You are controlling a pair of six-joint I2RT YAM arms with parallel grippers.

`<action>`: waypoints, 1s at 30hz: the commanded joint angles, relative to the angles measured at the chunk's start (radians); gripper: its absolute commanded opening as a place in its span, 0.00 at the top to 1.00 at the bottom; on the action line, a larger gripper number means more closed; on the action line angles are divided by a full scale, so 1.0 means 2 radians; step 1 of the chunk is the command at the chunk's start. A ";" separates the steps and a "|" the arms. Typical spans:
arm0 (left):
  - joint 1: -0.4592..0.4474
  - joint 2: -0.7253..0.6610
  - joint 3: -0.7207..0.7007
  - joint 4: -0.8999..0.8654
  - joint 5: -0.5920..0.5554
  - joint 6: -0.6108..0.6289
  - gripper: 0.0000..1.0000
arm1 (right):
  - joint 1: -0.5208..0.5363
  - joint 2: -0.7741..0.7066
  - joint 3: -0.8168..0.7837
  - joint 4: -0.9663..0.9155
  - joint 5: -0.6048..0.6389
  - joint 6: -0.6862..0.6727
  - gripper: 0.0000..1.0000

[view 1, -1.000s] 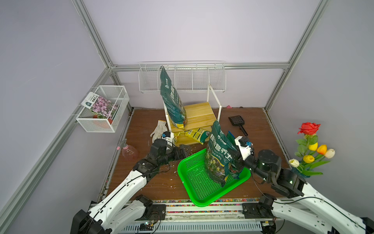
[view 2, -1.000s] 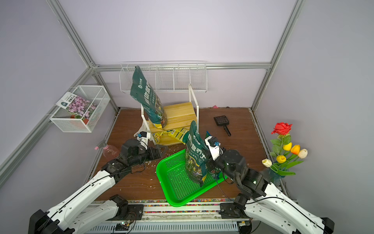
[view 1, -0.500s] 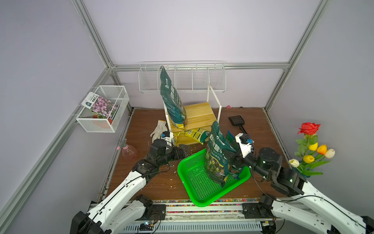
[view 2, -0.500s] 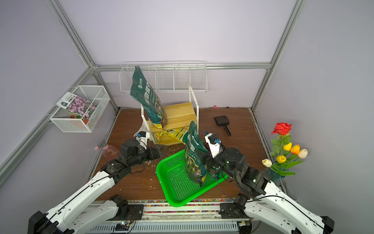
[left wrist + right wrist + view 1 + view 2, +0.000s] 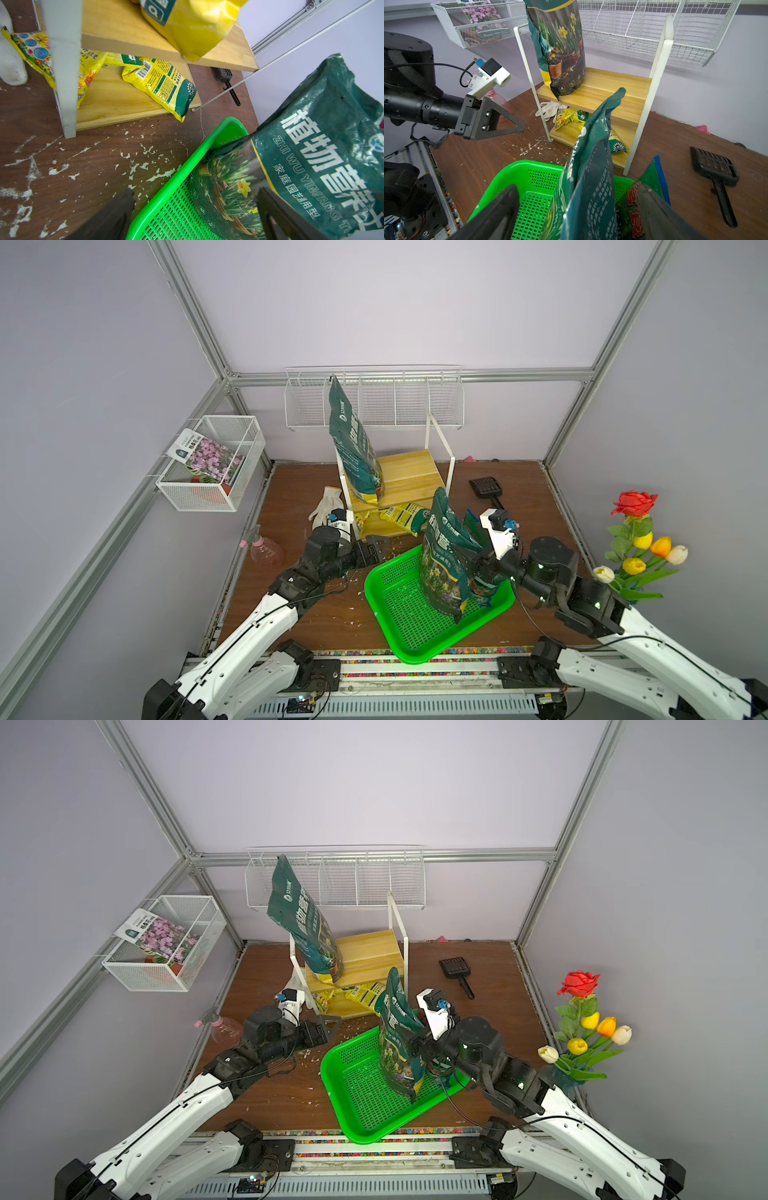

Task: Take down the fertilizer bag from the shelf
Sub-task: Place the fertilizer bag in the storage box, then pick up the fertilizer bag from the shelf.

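Note:
The basket bag (image 5: 441, 569) stands loose in my open fingers, so I keep raising my right gripper until it closes on the shelf bag's free upper side edge (image 5: 336, 430).
A tall dark green fertilizer bag (image 5: 355, 456) (image 5: 305, 923) (image 5: 560, 52) stands tilted on the top board of the shelf (image 5: 409, 477) (image 5: 365, 952) (image 5: 612, 89). Another bag of the same kind (image 5: 444, 564) (image 5: 397, 1048) (image 5: 322, 155) (image 5: 587, 187) stands upright in the green basket (image 5: 399, 614) (image 5: 357, 1094) (image 5: 529, 172). My right gripper (image 5: 578, 191) (image 5: 469, 568) is open, one finger on each side of this bag and not pressing it. My left gripper (image 5: 193, 201) (image 5: 376, 547) is open and empty, low by the shelf's front leg and the basket's rim.
Yellow bags (image 5: 401, 516) (image 5: 162, 83) lie on the shelf's lower board. A small red and green packet (image 5: 643, 193) leans in the basket. A white glove (image 5: 328, 506), a pink spray bottle (image 5: 266, 549), a black scoop (image 5: 486, 489) and flowers (image 5: 640, 547) lie around.
My right gripper's jaws have spread apart and let go of the green bag, which stays standing in the basket. The left arm has not moved.

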 commanded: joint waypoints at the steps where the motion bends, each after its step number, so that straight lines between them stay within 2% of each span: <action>1: -0.003 0.001 -0.006 0.014 0.011 -0.009 0.03 | 0.002 -0.004 0.022 0.015 -0.007 -0.003 0.08; 9: -0.039 0.025 0.001 0.030 0.005 -0.015 0.04 | 0.002 0.000 0.032 -0.001 -0.016 0.005 0.08; 25: -0.039 0.017 0.010 0.022 0.002 -0.011 0.03 | 0.003 0.042 0.074 0.004 -0.023 -0.017 0.09; 30: -0.039 0.000 0.035 -0.006 -0.027 0.019 0.03 | 0.003 0.088 0.135 -0.006 -0.013 -0.034 0.09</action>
